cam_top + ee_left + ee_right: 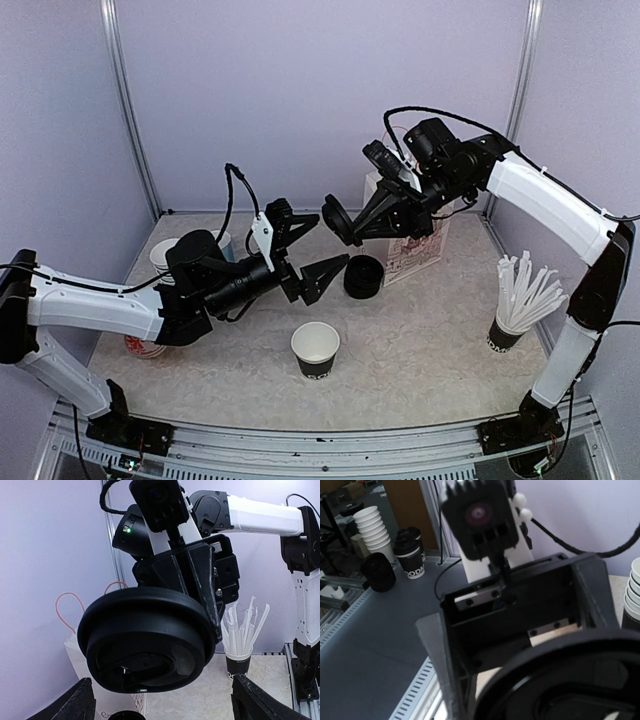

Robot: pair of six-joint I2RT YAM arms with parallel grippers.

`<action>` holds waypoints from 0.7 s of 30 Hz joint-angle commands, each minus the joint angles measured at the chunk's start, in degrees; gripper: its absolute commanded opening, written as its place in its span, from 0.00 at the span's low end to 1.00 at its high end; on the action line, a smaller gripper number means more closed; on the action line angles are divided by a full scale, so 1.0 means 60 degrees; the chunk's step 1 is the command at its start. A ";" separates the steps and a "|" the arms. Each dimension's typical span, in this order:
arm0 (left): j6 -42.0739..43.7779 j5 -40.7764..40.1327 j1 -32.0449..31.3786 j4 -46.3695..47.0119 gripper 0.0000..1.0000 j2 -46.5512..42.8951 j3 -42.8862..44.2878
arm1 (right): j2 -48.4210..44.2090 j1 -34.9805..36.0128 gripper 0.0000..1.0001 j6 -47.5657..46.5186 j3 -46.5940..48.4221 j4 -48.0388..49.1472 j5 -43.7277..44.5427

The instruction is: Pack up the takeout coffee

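My right gripper is holding the black lid on edge [340, 219] by its bottom side, so next my left gripper grabs the top of the lid and lowers it onto the paper cup [316, 343].
My right gripper [352, 226] is shut on a black plastic lid [338, 220], held on edge in the air. The lid fills the left wrist view [145, 640] and the lower right of the right wrist view [570, 685]. No cup body shows behind it. My left gripper [308, 250] is open and empty, its jaws facing the lid from close by; its fingertips [80, 702] show low in its own view. A lidless black paper cup [315, 350] with a white inside stands near the front. A short black lidded thing [363, 277] stands mid-table; cup or lid stack, I cannot tell.
A white paper bag [418, 245] with orange handles stands at the back, behind the right gripper. A black cup full of white straws [510, 320] is at the right. White cups [160, 255] and a red-and-white container [140, 346] sit behind the left arm.
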 commanded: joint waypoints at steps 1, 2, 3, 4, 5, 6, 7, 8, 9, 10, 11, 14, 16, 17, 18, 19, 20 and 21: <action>-0.0134 -0.0336 -0.0060 0.0970 0.91 0.0266 0.0281 | -0.0193 0.0155 0.08 0.0060 -0.0168 0.0008 -0.0263; -0.0149 -0.0386 -0.0062 0.1049 0.91 0.0295 0.0289 | -0.0175 0.0161 0.08 0.0071 -0.0161 -0.0012 -0.0280; -0.0148 -0.0416 -0.0047 0.1086 0.91 0.0319 0.0306 | -0.0164 0.0159 0.08 0.0054 -0.0155 -0.0017 -0.0304; -0.0151 -0.0436 -0.0047 0.1105 0.91 0.0345 0.0328 | -0.0142 0.0162 0.08 0.0036 -0.0154 -0.0032 -0.0326; -0.0144 -0.0435 -0.0033 0.1113 0.92 0.0373 0.0348 | -0.0121 0.0162 0.08 0.0041 -0.0143 -0.0036 -0.0352; -0.0143 -0.0438 -0.0020 0.1109 0.91 0.0388 0.0372 | -0.0106 0.0162 0.08 0.0025 -0.0140 -0.0040 -0.0352; -0.0143 -0.0446 -0.0018 0.1114 0.91 0.0433 0.0390 | -0.0091 0.0162 0.08 0.0010 -0.0139 -0.0064 -0.0361; -0.0152 -0.0447 0.0004 0.1103 0.91 0.0460 0.0405 | -0.0076 0.0151 0.08 0.0005 -0.0139 -0.0078 -0.0375; -0.0168 -0.0385 0.0025 0.1113 0.91 0.0476 0.0427 | -0.0069 0.0154 0.08 -0.0001 -0.0139 -0.0080 -0.0378; -0.0183 -0.0313 0.0039 0.1114 0.90 0.0513 0.0446 | -0.0057 0.0167 0.08 0.0000 -0.0141 -0.0093 -0.0373; -0.0199 -0.0244 0.0053 0.1135 0.90 0.0529 0.0459 | -0.0054 0.0170 0.08 -0.0017 -0.0139 -0.0102 -0.0384; -0.0202 -0.0013 0.0094 0.1173 0.87 0.0589 0.0470 | -0.0025 0.0163 0.08 -0.0028 -0.0125 -0.0136 -0.0373; -0.0217 0.0115 0.0116 0.1186 0.85 0.0634 0.0520 | -0.0010 0.0168 0.08 -0.0030 -0.0125 -0.0141 -0.0362; -0.0217 0.0182 0.0121 0.1188 0.84 0.0648 0.0544 | -0.0009 0.0169 0.08 -0.0033 -0.0136 -0.0139 -0.0340; -0.0216 0.0232 0.0129 0.1184 0.83 0.0662 0.0569 | 0.0002 0.0185 0.08 -0.0037 -0.0139 -0.0137 -0.0319; -0.0216 0.0316 0.0140 0.1174 0.81 0.0681 0.0615 | 0.0016 0.0187 0.08 -0.0043 -0.0139 -0.0146 -0.0293; -0.0216 0.0354 0.0154 0.1173 0.80 0.0713 0.0629 | 0.0030 0.0191 0.08 -0.0055 -0.0150 -0.0163 -0.0287; -0.0216 0.0400 0.0157 0.1160 0.79 0.0733 0.0653 | 0.0034 0.0184 0.08 -0.0058 -0.0153 -0.0160 -0.0285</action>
